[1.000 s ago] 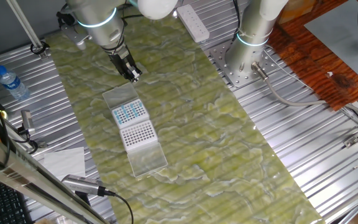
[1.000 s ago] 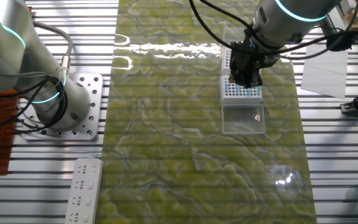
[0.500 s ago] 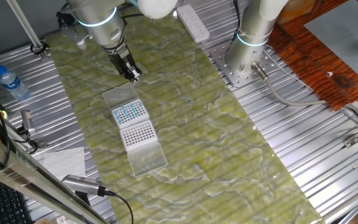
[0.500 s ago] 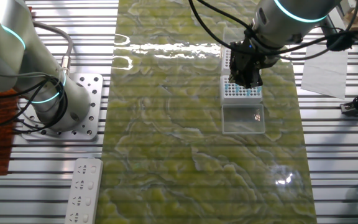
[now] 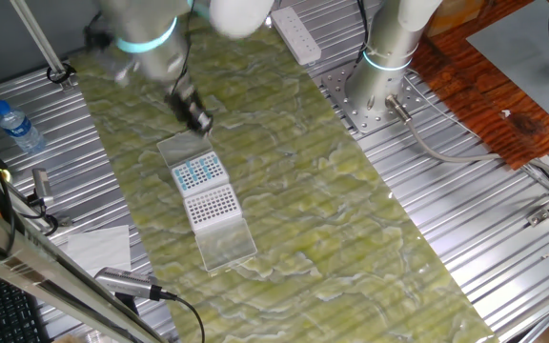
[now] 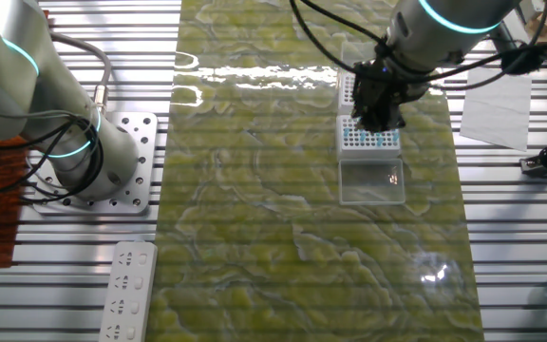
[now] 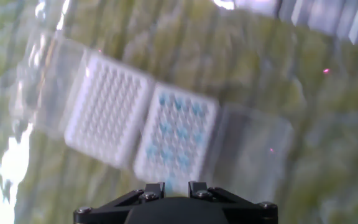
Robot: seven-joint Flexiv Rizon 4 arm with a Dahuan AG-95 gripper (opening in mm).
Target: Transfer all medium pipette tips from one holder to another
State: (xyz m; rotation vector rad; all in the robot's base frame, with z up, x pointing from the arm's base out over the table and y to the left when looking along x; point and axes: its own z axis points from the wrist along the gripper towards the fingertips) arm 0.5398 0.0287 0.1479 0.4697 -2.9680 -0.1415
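Note:
I expect the gripped tip [image 7: 169, 185] to slide out by itself when I lift and the white holder to stay lying flat, because the light-blue tips stand in separate holes [image 5: 199, 171].
The medium pipette tips [image 5: 199, 172] show as a patch of light-blue dots in one white holder on the green mat. Right beside it lies a second white holder [image 5: 210, 204] with bare holes. In the hand view the blue tips [image 7: 176, 140] sit just ahead of my fingers, with the bare holder [image 7: 107, 115] to their left; that view is motion-blurred. My gripper [image 5: 201, 121] hangs above the far end of the blue-tipped holder [image 6: 368, 142]. In the other fixed view it [image 6: 374, 122] covers part of both holders. The gripper [image 7: 176, 185] is open, a small gap with nothing in it.
Clear lids [image 5: 227, 243] [image 5: 182, 149] lie hinged out at both ends of the holders. A second arm's base [image 5: 379, 86] stands at the mat's edge. A power strip [image 5: 296, 36], a water bottle [image 5: 17, 126] and paper [image 5: 98, 250] lie around the mat.
The arm is now blurred in one fixed view; the gripper has shifted slightly above the blue-tipped holder. The holders have not moved.

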